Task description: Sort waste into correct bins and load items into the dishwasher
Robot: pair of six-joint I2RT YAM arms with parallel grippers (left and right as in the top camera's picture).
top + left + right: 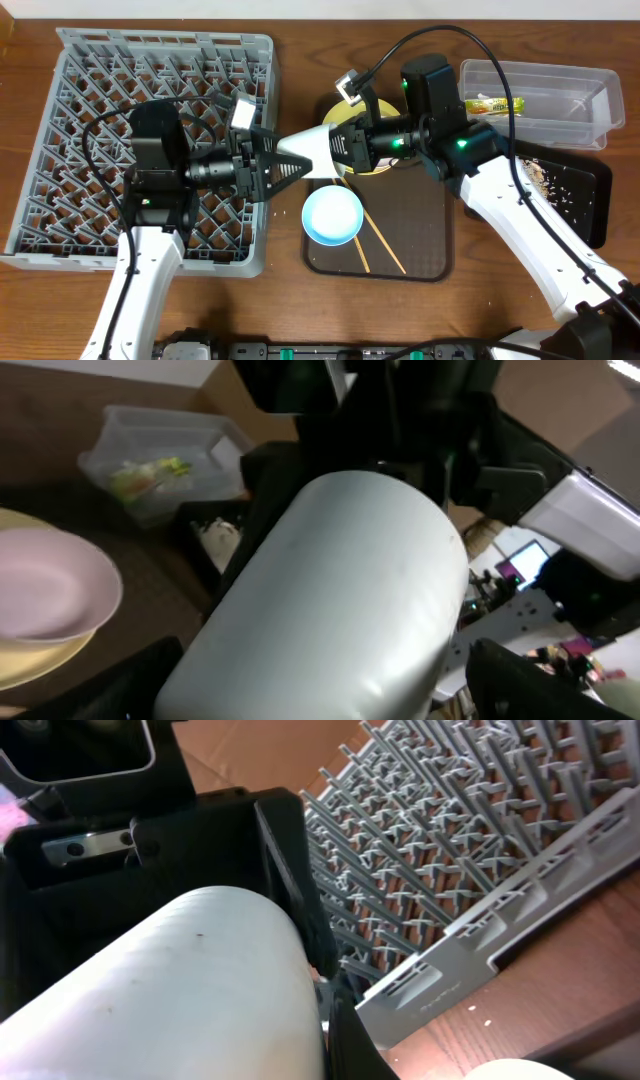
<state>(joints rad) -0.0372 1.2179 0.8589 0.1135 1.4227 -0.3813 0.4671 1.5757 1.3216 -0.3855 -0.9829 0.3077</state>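
The small white cup (pixel 315 151) sits in the robot's right gripper, short of the dish rack, so the robot's left gripper should grasp its narrow end (pixel 288 147) and bring the cup over.
My right gripper (pixel 338 148) is shut on the small white cup (pixel 312 150) and holds it on its side in the air between the dish rack (pixel 130 60) and the brown tray. My left gripper (pixel 272 165) is open, its fingers spread around the cup's narrow end; in the left wrist view the cup (pixel 330 590) fills the space between them. The yellow plate (pixel 372 167) is mostly hidden under the right arm; the small pink bowl (pixel 50 585) sits on it. The light blue bowl (pixel 332 215) and chopsticks (pixel 382 245) lie on the brown tray.
The brown serving tray (pixel 420 230) lies at the centre. The clear tub (pixel 560 100) at back right holds the yellow-green wrapper (pixel 495 104). The black tray (pixel 580 200) beside it carries white crumbs (pixel 545 180). The rack's pegs show in the upper right of the right wrist view (pixel 450 850).
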